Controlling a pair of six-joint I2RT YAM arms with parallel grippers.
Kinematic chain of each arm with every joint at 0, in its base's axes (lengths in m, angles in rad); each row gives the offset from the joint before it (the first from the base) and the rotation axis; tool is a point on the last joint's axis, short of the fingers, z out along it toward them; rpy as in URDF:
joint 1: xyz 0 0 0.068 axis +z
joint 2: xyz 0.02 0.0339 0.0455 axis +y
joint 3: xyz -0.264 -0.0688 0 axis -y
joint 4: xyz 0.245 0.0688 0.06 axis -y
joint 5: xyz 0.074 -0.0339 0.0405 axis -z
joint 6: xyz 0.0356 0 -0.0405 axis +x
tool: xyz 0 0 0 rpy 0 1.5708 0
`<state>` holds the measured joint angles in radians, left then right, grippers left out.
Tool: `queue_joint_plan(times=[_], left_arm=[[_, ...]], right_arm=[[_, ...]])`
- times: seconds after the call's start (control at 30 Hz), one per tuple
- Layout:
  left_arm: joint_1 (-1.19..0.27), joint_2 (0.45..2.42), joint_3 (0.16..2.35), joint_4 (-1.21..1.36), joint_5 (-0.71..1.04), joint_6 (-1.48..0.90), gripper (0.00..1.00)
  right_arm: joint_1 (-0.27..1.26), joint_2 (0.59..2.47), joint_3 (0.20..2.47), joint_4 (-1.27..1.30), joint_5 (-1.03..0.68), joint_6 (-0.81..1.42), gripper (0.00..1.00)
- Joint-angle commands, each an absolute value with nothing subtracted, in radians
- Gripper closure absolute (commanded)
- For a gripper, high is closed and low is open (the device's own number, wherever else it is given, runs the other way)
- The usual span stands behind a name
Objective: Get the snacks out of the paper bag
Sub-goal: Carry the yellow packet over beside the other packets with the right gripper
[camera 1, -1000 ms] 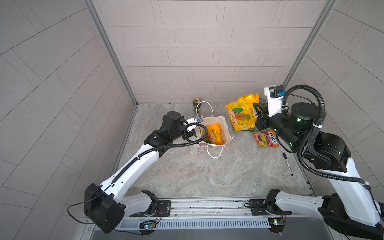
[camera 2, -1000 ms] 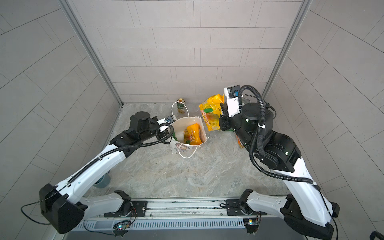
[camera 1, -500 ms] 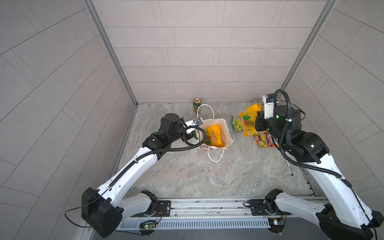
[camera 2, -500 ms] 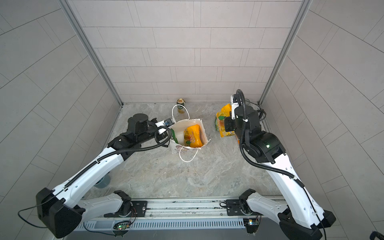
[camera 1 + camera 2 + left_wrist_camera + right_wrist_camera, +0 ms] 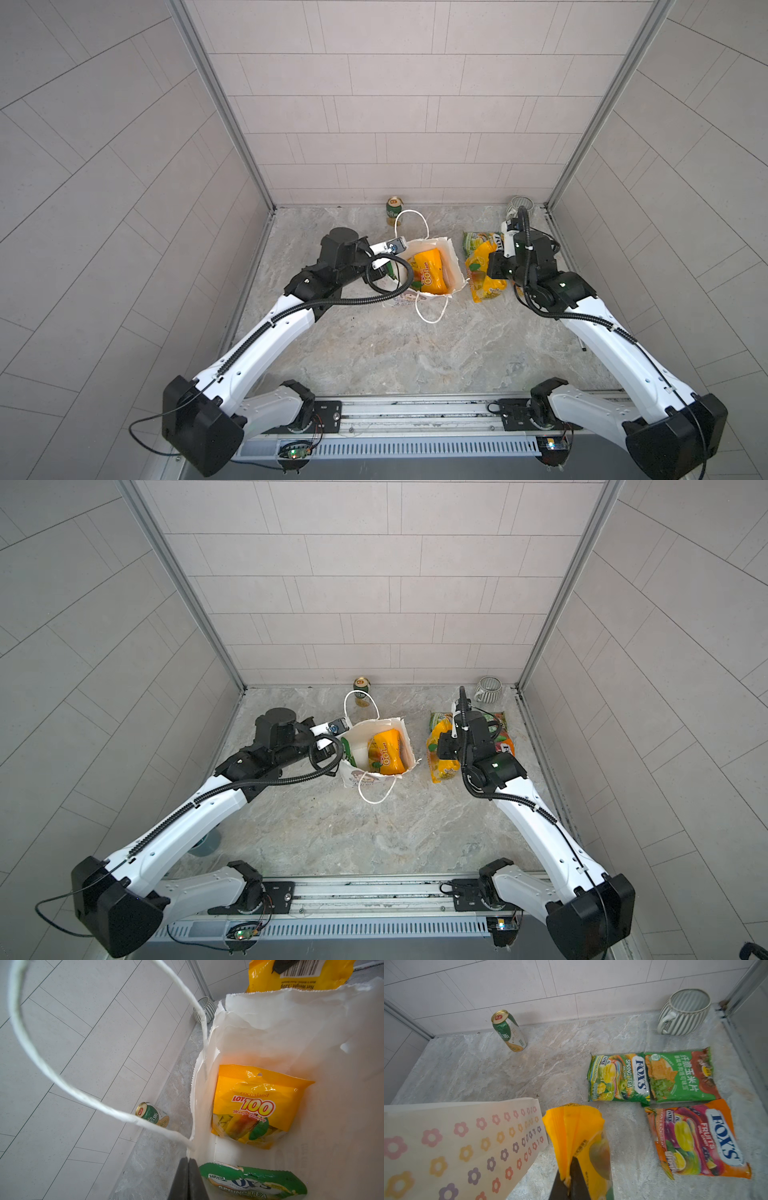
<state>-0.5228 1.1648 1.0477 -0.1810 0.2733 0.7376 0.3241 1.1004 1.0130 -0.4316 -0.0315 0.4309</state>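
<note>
My right gripper should keep lowering the held yellow packet [image 5: 479, 281], which is clear of the bag, into the open spot [image 5: 628, 1138] beside the orange-red packet until it lies flat.
The white paper bag [image 5: 453, 266] [image 5: 405, 746] stands open mid-table. My left gripper [image 5: 188, 1164] [image 5: 384, 268] is shut on its rim [image 5: 192, 1118]. Inside it lie a yellow mango packet [image 5: 255, 1105] [image 5: 386, 750] and a green FOX'S packet [image 5: 249, 1182]. My right gripper [image 5: 570, 1176] [image 5: 442, 746] is shut on a second yellow packet [image 5: 577, 1132] [image 5: 482, 274], low down just right of the bag. On the table behind it lie a green FOX'S packet [image 5: 616, 1078], a green corn-chip packet [image 5: 681, 1076] and an orange-red FOX'S packet [image 5: 695, 1138].
A green-and-gold can [image 5: 395, 208] [image 5: 508, 1030] stands at the back wall behind the bag. A striped mug [image 5: 490, 688] [image 5: 685, 1012] sits in the back right corner. A black pen [image 5: 582, 343] lies by the right wall. Tiled walls close three sides.
My right arm has come down from high over the table, carrying the yellow packet to a low spot right of the bag. The left gripper has kept its hold on the bag's rim.
</note>
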Motion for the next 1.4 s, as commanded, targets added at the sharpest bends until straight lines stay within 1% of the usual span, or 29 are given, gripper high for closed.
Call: queue_joint_plan(times=[0.0,0.33,0.47,0.57,0.63,0.73,0.87,0.97,1.03,1.17,1.37], left_arm=[[-0.516,1.146,1.037,-0.148,0.299,0.741,1.0],[-0.515,1.15,1.034,-0.141,0.301,0.741,1.0],[-0.515,1.156,1.037,-0.143,0.299,0.741,1.0],[-0.515,1.153,1.041,-0.15,0.296,0.74,1.0],[-0.515,1.149,1.039,-0.147,0.301,0.74,1.0],[-0.515,1.145,1.039,-0.143,0.31,0.735,1.0],[-0.515,1.141,1.035,-0.143,0.313,0.734,1.0],[-0.515,1.139,1.035,-0.141,0.318,0.733,1.0],[-0.515,1.136,1.03,-0.125,0.313,0.727,1.0],[-0.516,1.13,1.023,-0.114,0.322,0.721,1.0],[-0.516,1.13,1.024,-0.109,0.329,0.717,1.0]], right_arm=[[0.317,1.102,0.984,-0.188,-0.115,0.519,1.0],[0.254,1.207,0.883,0.026,-0.212,0.632,1.0],[0.204,1.256,0.85,0.066,-0.265,0.663,1.0],[0.161,1.27,0.827,0.07,-0.273,0.66,1.0],[0.136,1.281,0.836,0.031,-0.287,0.632,1.0],[0.112,1.285,0.862,-0.055,-0.253,0.562,1.0],[0.073,1.313,0.907,-0.173,-0.248,0.485,1.0],[0.069,1.345,0.953,-0.28,-0.202,0.414,1.0],[0.069,1.362,0.976,-0.338,-0.14,0.388,1.0],[0.073,1.393,1.009,-0.397,-0.055,0.363,1.0],[0.075,1.467,1.074,-0.457,0.002,0.333,0.99]])
